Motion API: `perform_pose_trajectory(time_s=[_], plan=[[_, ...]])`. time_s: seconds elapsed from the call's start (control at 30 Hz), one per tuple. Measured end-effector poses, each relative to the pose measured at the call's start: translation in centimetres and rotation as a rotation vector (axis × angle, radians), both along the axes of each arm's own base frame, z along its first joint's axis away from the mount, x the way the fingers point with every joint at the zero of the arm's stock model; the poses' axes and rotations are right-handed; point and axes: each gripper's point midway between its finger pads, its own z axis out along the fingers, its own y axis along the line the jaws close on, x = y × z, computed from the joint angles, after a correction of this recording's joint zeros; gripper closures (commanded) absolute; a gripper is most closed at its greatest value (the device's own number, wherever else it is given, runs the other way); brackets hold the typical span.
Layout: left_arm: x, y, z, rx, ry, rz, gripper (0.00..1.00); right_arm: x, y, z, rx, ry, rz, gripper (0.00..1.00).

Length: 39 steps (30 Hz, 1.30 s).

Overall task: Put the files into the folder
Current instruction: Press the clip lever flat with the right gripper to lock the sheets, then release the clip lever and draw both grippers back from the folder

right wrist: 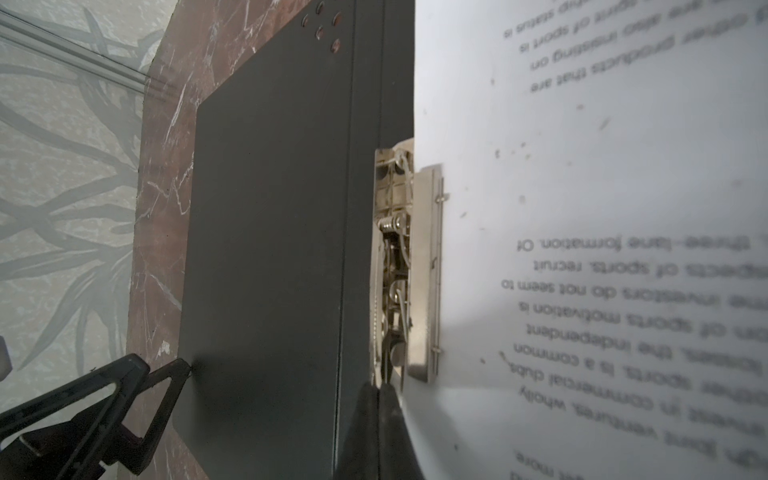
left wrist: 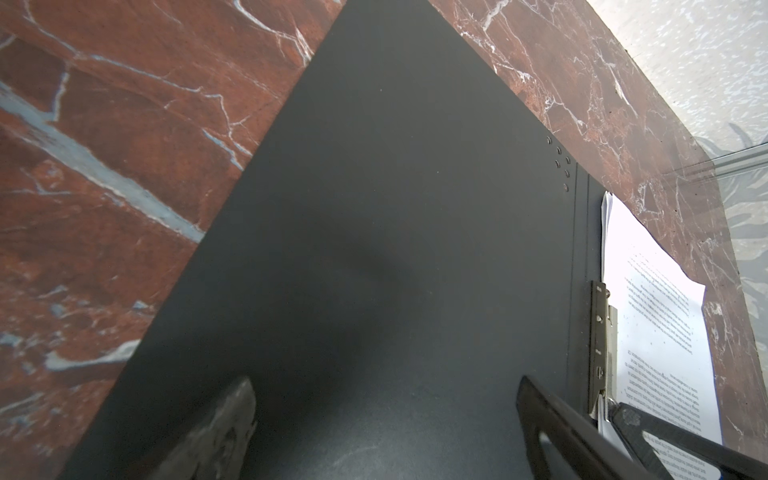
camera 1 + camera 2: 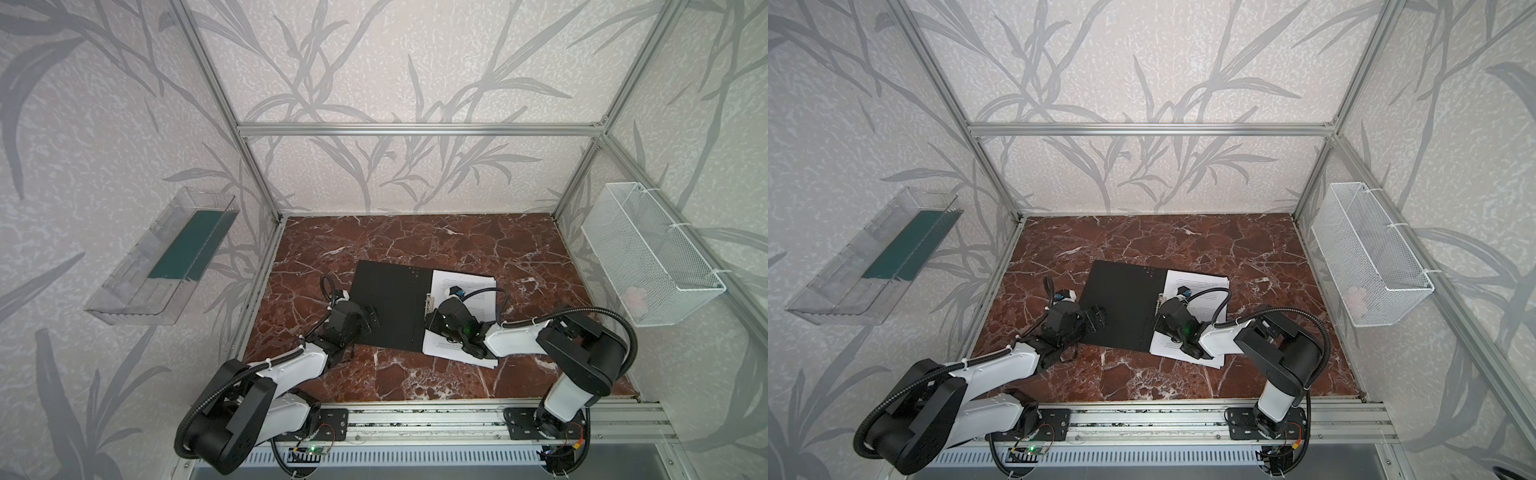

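Observation:
My left gripper is above the black cover's middle point(image 3: 392, 306) and my right gripper is over the files. Both grippers should move back before I lift the cover's outer edge point(image 3: 353, 281).
The folder point(image 3: 390, 299) point(image 3: 1121, 299) lies open on the table with its black inside up point(image 2: 395, 208) point(image 1: 270, 208). The files point(image 3: 465, 286) point(image 3: 1200, 282) are a stack of printed white sheets on its right half point(image 2: 656, 299) point(image 1: 582, 166). A metal spine clip point(image 3: 428, 297) point(image 2: 600, 345) point(image 1: 424, 270) rests on their inner edge. My right gripper point(image 3: 432, 318) point(image 3: 1160, 316) point(image 1: 378, 386) is shut, empty, with its tips at the clip's near end. My left gripper point(image 3: 372, 318) point(image 3: 1098, 316) point(image 2: 384, 382) stands open just above the black left cover, holding nothing.
A clear plastic tray with a green base point(image 3: 166, 257) hangs on the left wall. A white wire mesh basket point(image 3: 652, 257) hangs on the right wall. Aluminium frame posts stand at the corners of the red marble table point(image 3: 415, 241).

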Motion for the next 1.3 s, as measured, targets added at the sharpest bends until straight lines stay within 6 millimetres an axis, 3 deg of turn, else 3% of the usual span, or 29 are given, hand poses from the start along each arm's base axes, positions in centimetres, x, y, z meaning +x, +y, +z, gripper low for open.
perform_pose_trajectory(time_s=[0.17, 0.27, 0.47, 0.6, 0.7, 0.77, 0.83, 0.93, 1.0, 1.1, 1.3], plan=[[0.0, 0.0, 0.0, 0.000, 0.000, 0.000, 0.01, 0.0, 0.0, 0.0, -0.003, 0.000, 0.015, 0.94], [0.0, 0.0, 0.0, 0.000, 0.000, 0.000, 0.01, 0.0, 0.0, -0.1, -0.010, 0.001, 0.030, 0.86], [0.0, -0.3, 0.3, 0.006, 0.002, -0.026, 0.01, -1.5, 0.2, 0.5, -0.043, 0.010, 0.139, 0.54], [-0.7, -1.1, 0.8, -0.006, 0.017, -0.096, 0.01, -2.3, -0.6, 2.5, -0.094, -0.017, 0.195, 0.37], [-2.0, -2.2, 1.3, -0.047, 0.039, -0.174, 0.01, -2.2, -1.4, 6.0, -0.114, -0.091, 0.215, 0.23], [-2.5, -2.5, 2.3, -0.067, 0.022, -0.204, 0.01, -1.6, -2.7, 8.7, -0.113, -0.144, 0.205, 0.03], [-2.7, -2.4, 4.1, -0.076, -0.032, -0.214, 0.01, -0.4, -5.4, 11.3, -0.114, -0.196, 0.159, 0.01], [-2.5, -1.4, 7.0, -0.060, -0.144, -0.194, 0.01, 1.2, -10.7, 13.3, -0.134, -0.231, 0.056, 0.01], [-2.4, -0.5, 8.0, -0.035, -0.191, -0.167, 0.01, 1.3, -13.8, 13.3, -0.159, -0.223, -0.006, 0.01], [-1.8, 1.1, 8.1, 0.004, -0.202, -0.111, 0.01, 0.3, -16.8, 11.4, -0.178, -0.170, -0.046, 0.01], [-0.1, 4.7, 4.3, 0.071, -0.047, -0.005, 0.01, -2.4, -19.9, 5.4, -0.182, -0.001, -0.085, 0.01]])
